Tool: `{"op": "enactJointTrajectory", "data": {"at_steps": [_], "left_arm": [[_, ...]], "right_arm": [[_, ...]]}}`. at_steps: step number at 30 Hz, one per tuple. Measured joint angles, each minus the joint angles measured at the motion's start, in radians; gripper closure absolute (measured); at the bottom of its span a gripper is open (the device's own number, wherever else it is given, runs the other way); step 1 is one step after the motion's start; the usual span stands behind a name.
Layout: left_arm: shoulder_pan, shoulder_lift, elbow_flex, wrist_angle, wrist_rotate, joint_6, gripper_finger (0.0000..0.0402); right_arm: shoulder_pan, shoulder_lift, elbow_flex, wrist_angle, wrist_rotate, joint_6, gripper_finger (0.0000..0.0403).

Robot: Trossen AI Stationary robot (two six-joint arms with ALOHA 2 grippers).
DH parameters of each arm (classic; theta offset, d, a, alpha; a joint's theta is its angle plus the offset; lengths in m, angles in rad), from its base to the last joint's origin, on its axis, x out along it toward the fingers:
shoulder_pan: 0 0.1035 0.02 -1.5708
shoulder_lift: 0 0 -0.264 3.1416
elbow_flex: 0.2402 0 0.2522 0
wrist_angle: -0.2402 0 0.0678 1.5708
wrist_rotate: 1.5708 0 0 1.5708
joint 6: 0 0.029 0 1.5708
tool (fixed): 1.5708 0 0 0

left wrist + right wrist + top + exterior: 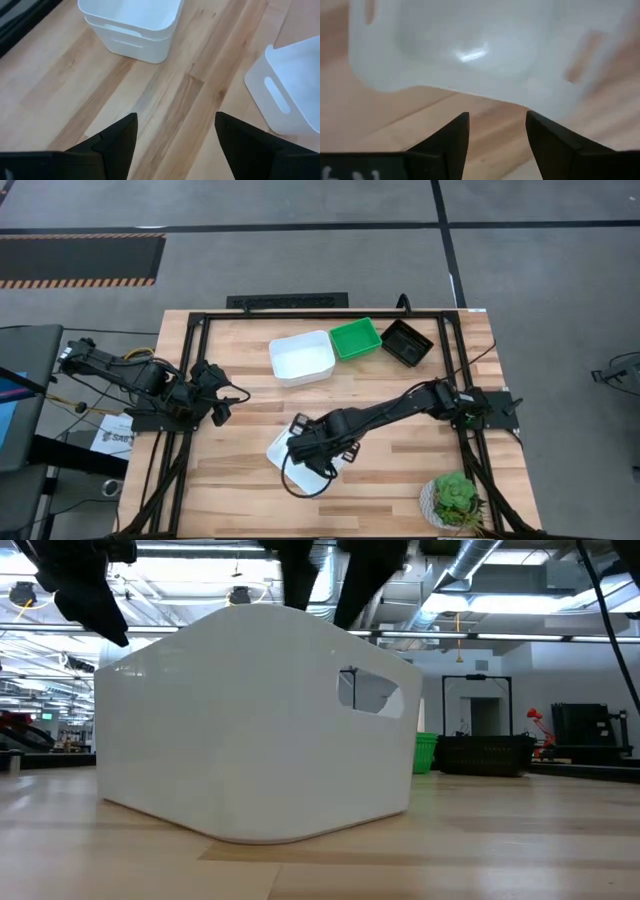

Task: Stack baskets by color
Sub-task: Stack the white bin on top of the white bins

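I see a wide empty opening (302,355) in the nested white baskets. The lone white basket (282,447) will slide down inside when I lower it, its rim staying above theirs.
A lone white basket (281,448) (260,720) stands upright on its base at the table's middle front. My right gripper (318,458) (497,116) hovers open just over it, fingers pointing down, and hides part of it. Toward the far edge stand two nested white baskets (301,357) (132,25), a green basket (356,338) and a black basket (406,342), side by side. My left gripper (222,408) (175,117) waits open at the table's left, above bare wood, facing the white baskets.
A potted plant (455,500) stands at the near right corner. A black frame (190,380) runs around the table's edges. Bare wood lies between the lone white basket and the row at the back.
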Motion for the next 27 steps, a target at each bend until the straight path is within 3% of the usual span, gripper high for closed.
{"op": "enactJointTrajectory", "data": {"at_steps": [6, 15, 20, 25, 27], "left_arm": [[0.000, 0.000, 0.000, 0.002, 0.003, -0.002, 0.0148], [0.000, 0.002, 0.000, -0.002, 0.027, -0.011, 0.0148], [0.000, 0.001, 0.000, -0.002, 0.026, -0.011, 0.0148], [0.000, 0.001, 0.000, -0.003, 0.027, -0.010, 0.0148], [0.000, 0.001, 0.000, -0.003, 0.027, -0.010, 0.0148]], "right_arm": [[-0.007, 0.063, -0.060, 0.032, 0.000, -0.250, 0.0187], [-0.013, 0.169, -0.059, 0.024, 0.054, -0.344, 0.0218], [-0.021, 0.174, -0.059, 0.058, 0.049, -0.206, 0.0266], [-0.024, 0.173, -0.059, 0.057, 0.011, 0.040, 0.0372], [-0.025, 0.171, -0.057, 0.051, -0.050, 0.181, 0.0390]]}}
